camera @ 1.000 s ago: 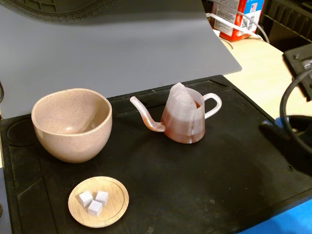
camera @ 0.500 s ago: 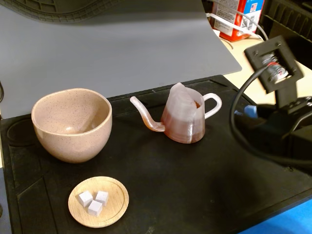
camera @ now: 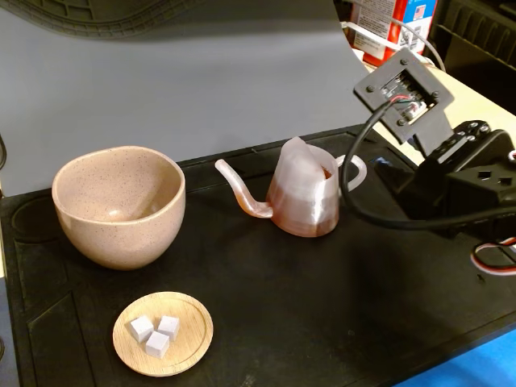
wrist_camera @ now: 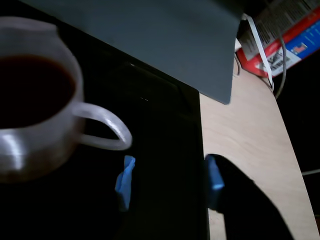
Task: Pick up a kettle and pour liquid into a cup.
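Observation:
The kettle is small next to the deep, wide cup (camera: 119, 208). The reddish-brown liquid (camera: 305, 216) will only gather low in the cup when I pour.
The translucent pinkish kettle (camera: 305, 196) stands upright on the black mat, its spout pointing left toward the cup (camera: 119, 204). It holds reddish-brown liquid (wrist_camera: 30, 87), seen dark in the wrist view. The speckled beige cup stands at the left and looks empty. My gripper (wrist_camera: 170, 182) is open, its blue-padded fingertips (wrist_camera: 125, 181) just right of the kettle's loop handle (wrist_camera: 107, 131) and not touching it. In the fixed view the arm (camera: 451, 173) sits right of the kettle and the fingers are hidden.
A small wooden dish (camera: 163, 334) with three white cubes lies in front of the cup. A grey backdrop (camera: 177, 72) stands behind the mat. A red and blue box (camera: 395, 24) and cables lie on the beige table at the back right.

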You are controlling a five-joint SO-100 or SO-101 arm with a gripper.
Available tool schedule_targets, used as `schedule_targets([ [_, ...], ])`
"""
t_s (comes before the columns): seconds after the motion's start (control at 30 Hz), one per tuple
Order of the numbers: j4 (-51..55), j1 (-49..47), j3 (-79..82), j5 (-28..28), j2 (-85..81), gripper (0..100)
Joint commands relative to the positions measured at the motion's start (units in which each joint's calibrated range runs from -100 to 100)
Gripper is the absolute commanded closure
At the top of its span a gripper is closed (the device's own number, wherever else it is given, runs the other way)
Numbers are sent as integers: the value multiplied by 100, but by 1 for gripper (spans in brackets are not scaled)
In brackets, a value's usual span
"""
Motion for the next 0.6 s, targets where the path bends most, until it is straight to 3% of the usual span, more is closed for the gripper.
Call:
schedule_targets([
  [0.0,3,-19,-206,17,-9,81],
  [0.57,3,-414,-1222,17,946,80],
])
